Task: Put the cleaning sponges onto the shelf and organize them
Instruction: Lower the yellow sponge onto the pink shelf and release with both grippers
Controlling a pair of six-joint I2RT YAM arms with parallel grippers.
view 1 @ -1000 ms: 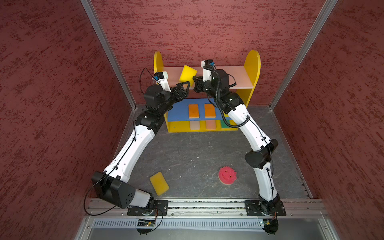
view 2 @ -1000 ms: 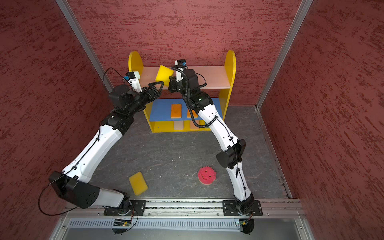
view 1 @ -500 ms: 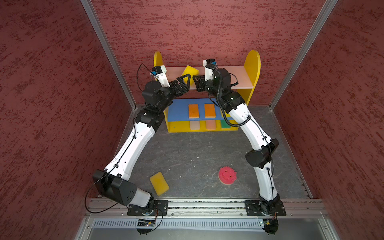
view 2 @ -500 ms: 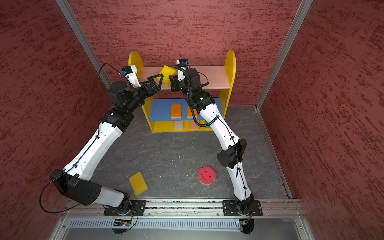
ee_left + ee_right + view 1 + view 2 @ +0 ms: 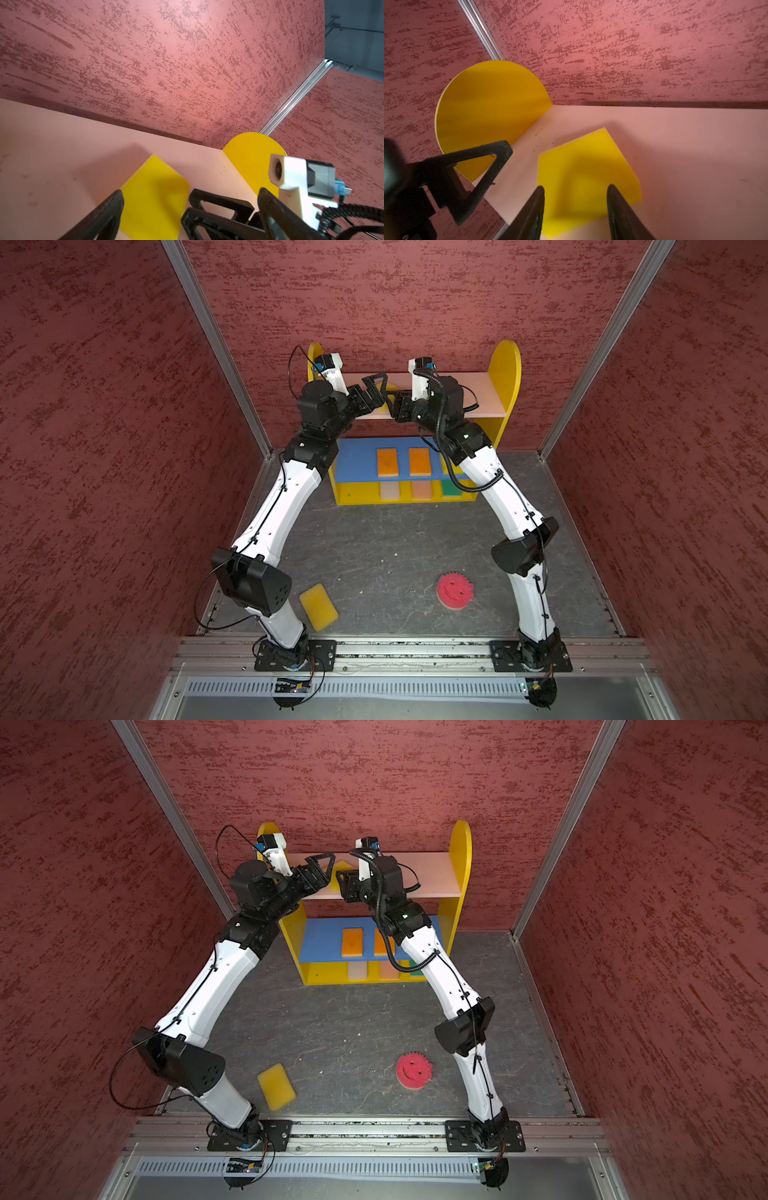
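Note:
The yellow sponge [image 5: 341, 871] is crooked on the top board. Next, my right gripper moves back gently while my left gripper turns the sponge straight from its left side [image 5: 137, 174].
The shelf [image 5: 505, 377] stands against the back wall. A yellow sponge [image 5: 583, 166] lies on its pale pink top board [image 5: 52, 155], near the left side panel [image 5: 488, 108]. My right gripper [image 5: 576, 187] hangs open just over this sponge, one finger at each side. My left gripper [image 5: 190, 195] faces it from the left, wide open, holding nothing. In both top views the two grippers meet over the top board [image 5: 478, 393]. Two orange sponges [image 5: 386, 462] lie on the blue board. Cream [image 5: 390, 490], peach [image 5: 422, 489] and green [image 5: 451, 488] ones lie on the bottom board.
A yellow sponge [image 5: 318, 606] lies on the grey floor near the left arm's base. A round pink smiley sponge [image 5: 454, 591] lies on the floor by the right arm. Red textured walls close in the back and both sides.
The right gripper lowered the tilted yellow sponge onto the top board and opened its jaws. The left gripper rose toward the top board and opened wider.

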